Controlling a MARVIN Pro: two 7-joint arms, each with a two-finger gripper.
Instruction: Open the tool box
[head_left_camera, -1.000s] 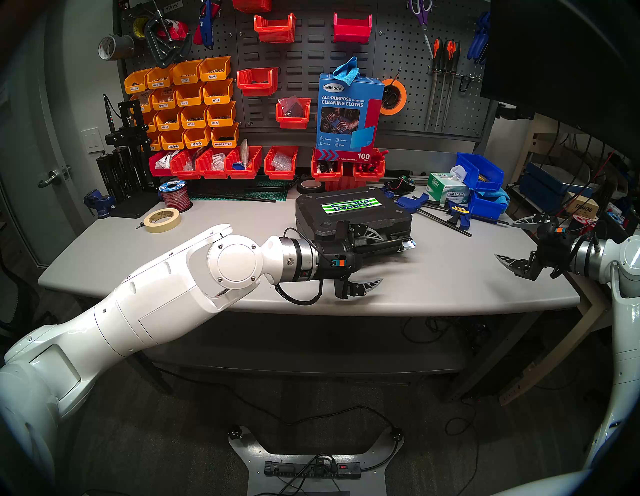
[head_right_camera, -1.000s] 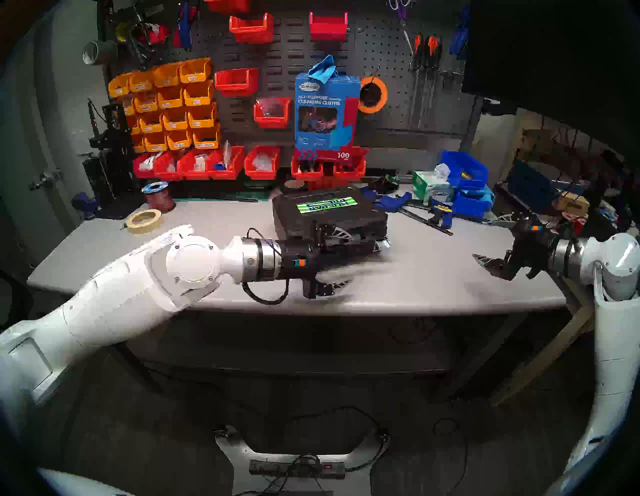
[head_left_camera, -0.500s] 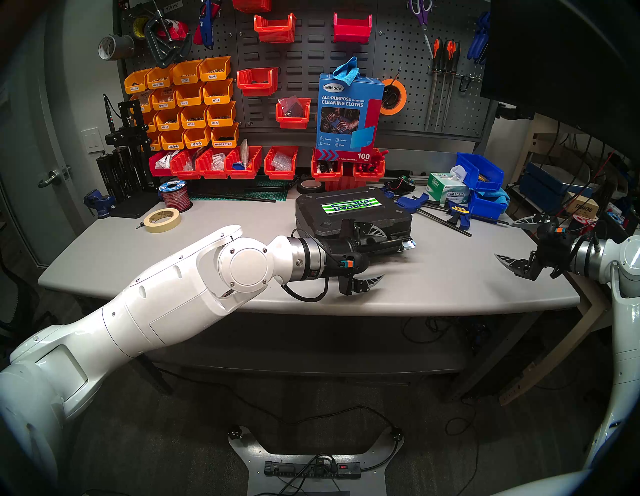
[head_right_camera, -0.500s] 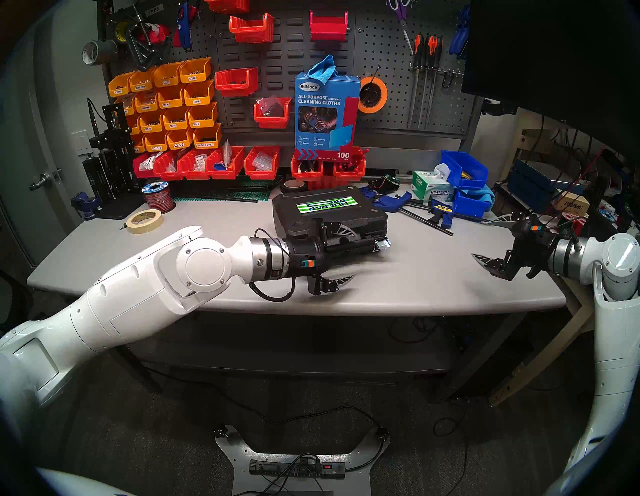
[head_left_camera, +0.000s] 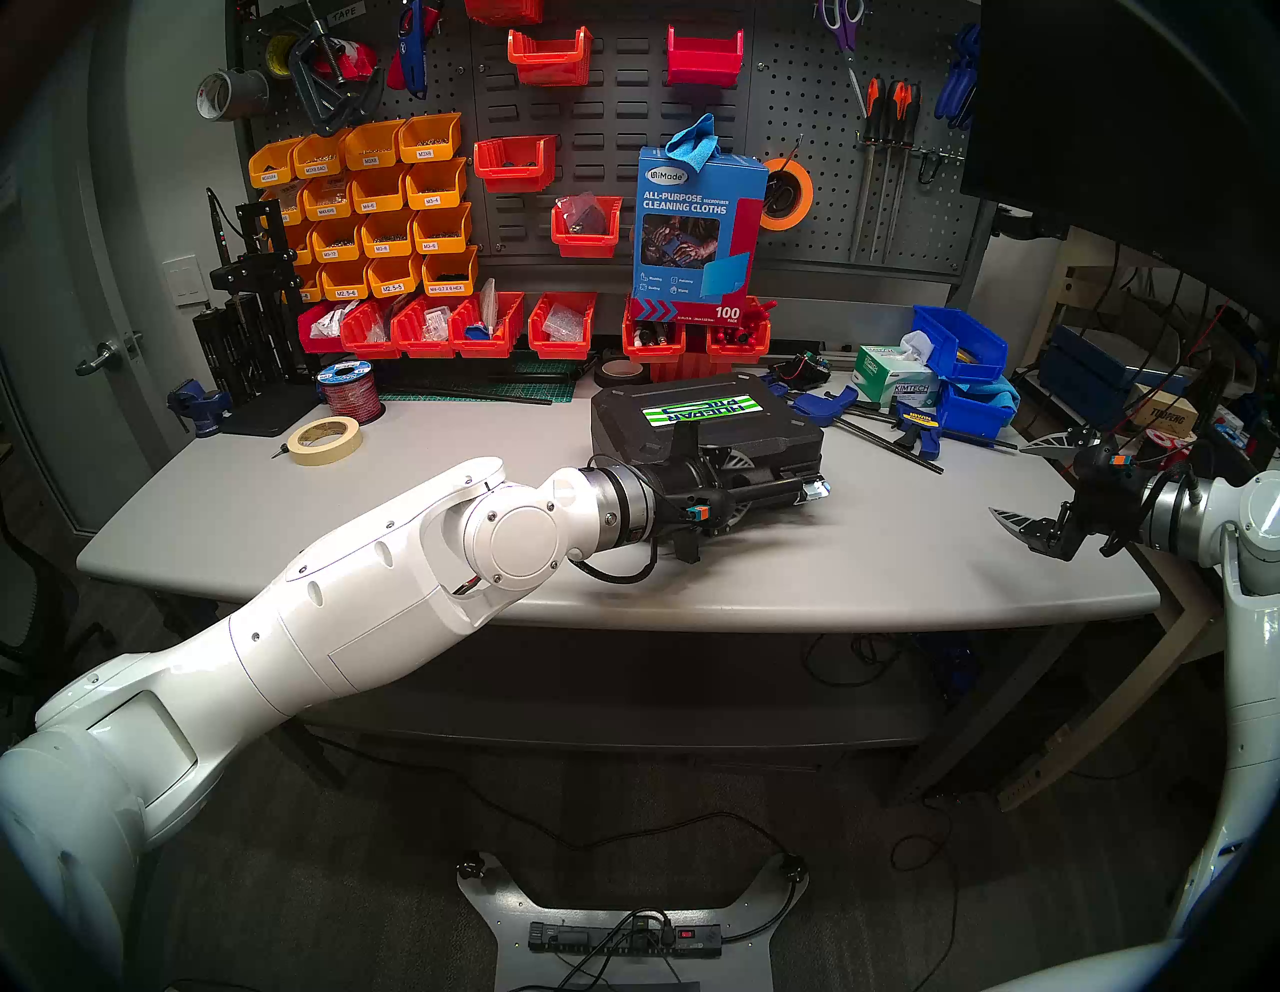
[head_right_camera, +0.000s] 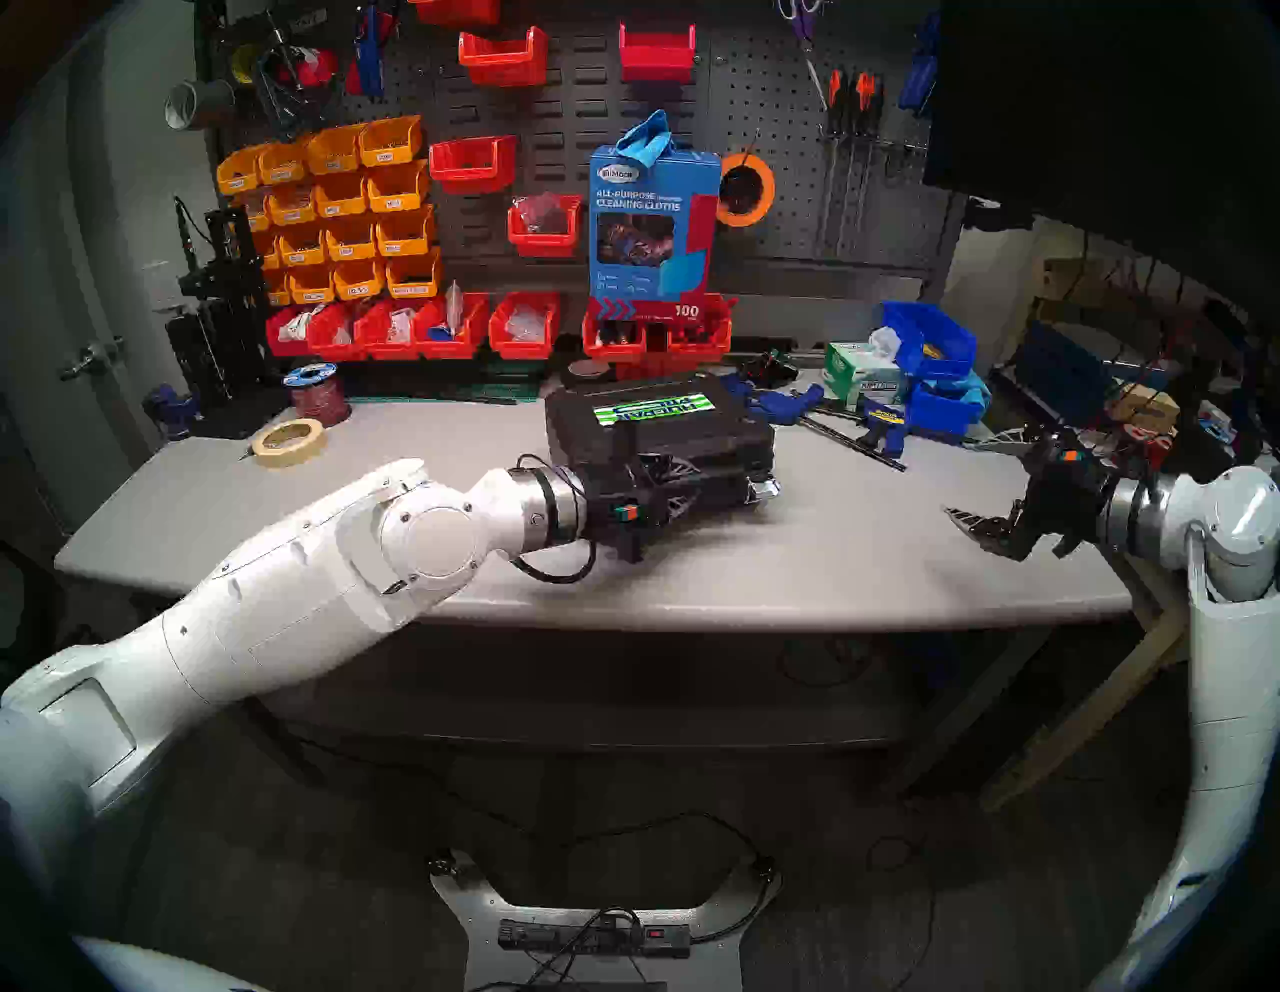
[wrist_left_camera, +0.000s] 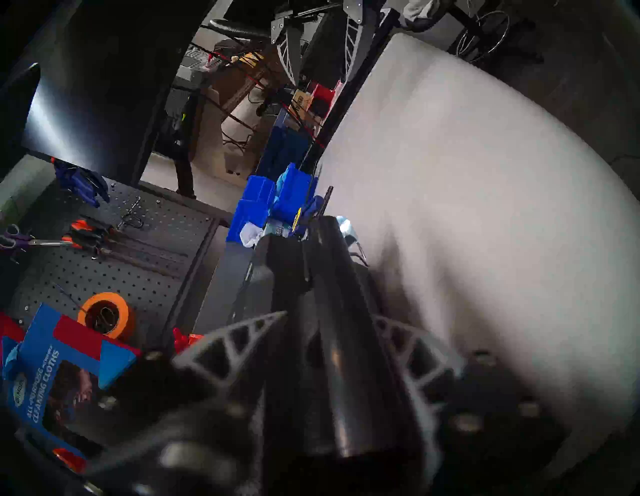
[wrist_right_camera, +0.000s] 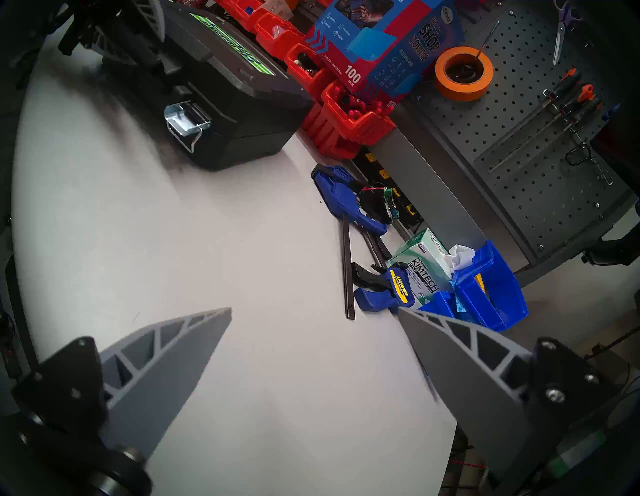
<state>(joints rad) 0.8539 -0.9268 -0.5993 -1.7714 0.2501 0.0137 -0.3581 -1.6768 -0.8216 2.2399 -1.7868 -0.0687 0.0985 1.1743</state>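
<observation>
The lid (head_left_camera: 703, 410) will come loose and swing up when I lift the black handle, because the silver latch (head_left_camera: 815, 489) sticks out from the front of the box.
The black tool box (head_left_camera: 762, 433) with a green-white-blue label lies flat on the grey table (head_left_camera: 485, 443), lid side up. My left gripper (head_left_camera: 744, 485) is open at the box's front side, one finger on each side of the black handle (wrist_left_camera: 332, 311); I cannot tell whether they touch it. A silver latch (head_left_camera: 817, 488) sticks out at the front right corner, also visible in the right wrist view (wrist_right_camera: 187, 121). The other latch is hidden behind my left hand. My right gripper (head_left_camera: 1008, 479) hangs open and empty over the table's right end, well apart from the box.
Blue bar clamps (head_left_camera: 914, 422), a Kimtech tissue box (head_left_camera: 893, 377) and blue bins (head_left_camera: 963, 353) crowd the back right. A masking tape roll (head_left_camera: 324, 441) and a wire spool (head_left_camera: 350, 391) sit at the back left. Red bins line the pegboard wall behind the box.
My left arm has pushed in toward the box and the wrist has rolled, while the open fingers have drawn closer together on either side of the handle. The right arm has not moved.
</observation>
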